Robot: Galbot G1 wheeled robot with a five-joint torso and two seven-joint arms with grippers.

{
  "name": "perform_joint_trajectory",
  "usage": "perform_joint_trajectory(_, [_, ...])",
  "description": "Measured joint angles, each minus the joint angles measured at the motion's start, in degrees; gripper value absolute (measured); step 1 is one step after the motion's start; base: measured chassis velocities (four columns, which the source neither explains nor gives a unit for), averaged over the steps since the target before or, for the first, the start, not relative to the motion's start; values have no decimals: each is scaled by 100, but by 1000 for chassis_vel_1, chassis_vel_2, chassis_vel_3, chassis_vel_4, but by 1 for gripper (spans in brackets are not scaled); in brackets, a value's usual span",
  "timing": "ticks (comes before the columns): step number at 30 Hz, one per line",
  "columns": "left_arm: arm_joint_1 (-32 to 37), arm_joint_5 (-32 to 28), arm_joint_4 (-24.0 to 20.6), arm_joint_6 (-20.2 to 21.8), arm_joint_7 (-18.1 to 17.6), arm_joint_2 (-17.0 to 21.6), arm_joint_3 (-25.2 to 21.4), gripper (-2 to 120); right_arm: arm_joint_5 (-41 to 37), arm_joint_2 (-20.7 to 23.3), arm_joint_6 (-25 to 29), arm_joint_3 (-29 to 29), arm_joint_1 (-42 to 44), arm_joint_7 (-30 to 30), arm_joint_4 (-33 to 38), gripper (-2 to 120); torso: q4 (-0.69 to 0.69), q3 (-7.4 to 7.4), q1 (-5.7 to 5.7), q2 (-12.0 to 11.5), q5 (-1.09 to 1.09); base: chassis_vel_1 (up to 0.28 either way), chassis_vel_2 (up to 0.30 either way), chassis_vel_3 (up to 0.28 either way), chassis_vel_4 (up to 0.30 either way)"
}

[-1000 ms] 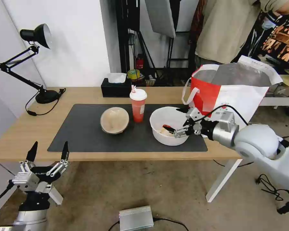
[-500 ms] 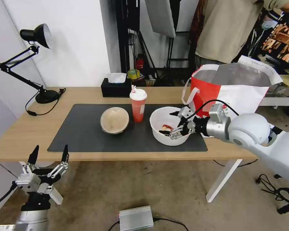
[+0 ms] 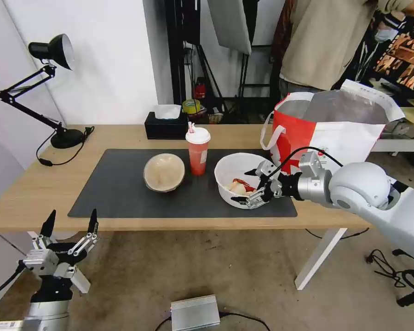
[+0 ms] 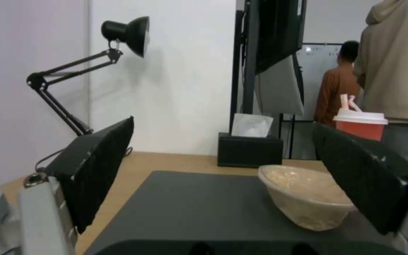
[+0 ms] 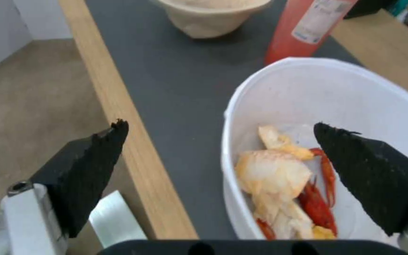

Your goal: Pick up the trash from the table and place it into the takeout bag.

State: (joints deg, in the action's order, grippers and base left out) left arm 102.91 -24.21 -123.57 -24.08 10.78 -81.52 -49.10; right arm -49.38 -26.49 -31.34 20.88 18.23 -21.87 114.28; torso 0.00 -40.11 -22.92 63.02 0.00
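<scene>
The scraps are low down inside the deep white bowl, so they should stay inside and move along with the bowl when the robot carries it by its near rim.
The trash stands on the table's dark mat: a tan lidded container, a red cup with white lid, and a white bowl holding red and pale scraps. My right gripper is open astride the bowl's near-right rim, one finger inside and one outside. The right wrist view shows that rim between the spread fingers of the right gripper, with the bowl and scraps. The takeout bag stands open right of the bowl. My left gripper hangs open in front of the table's front-left edge.
A black tissue box sits behind the cup, a black desk lamp at the back left. A person stands behind the bag. A silver box lies on the floor. From the left wrist, the container and cup lie ahead.
My right gripper has shifted left and toward the bowl's near rim, which now sits between its fingers. The left gripper has sunk slightly.
</scene>
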Motion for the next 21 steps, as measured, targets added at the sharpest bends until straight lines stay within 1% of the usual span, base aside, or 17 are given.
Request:
perform_joint_trajectory(6, [0,-1,23,-3,-6,-14,4,100,72,-41,-33,103,11,54,-14,100,0,0,0,0,0,0,0,0,0])
perform_joint_trajectory(16, [-34,-11,110,-25,-8,7,-1,100,305,-231,-53,454,-197,63,-239,100,1,0,0,0,0,0,0,0,0])
perform_joint_trajectory(21, [-44,-24,165,-54,-8,20,-10,100,354,-308,-53,558,-239,193,-328,100,1,0,0,0,-1,0,0,0,0])
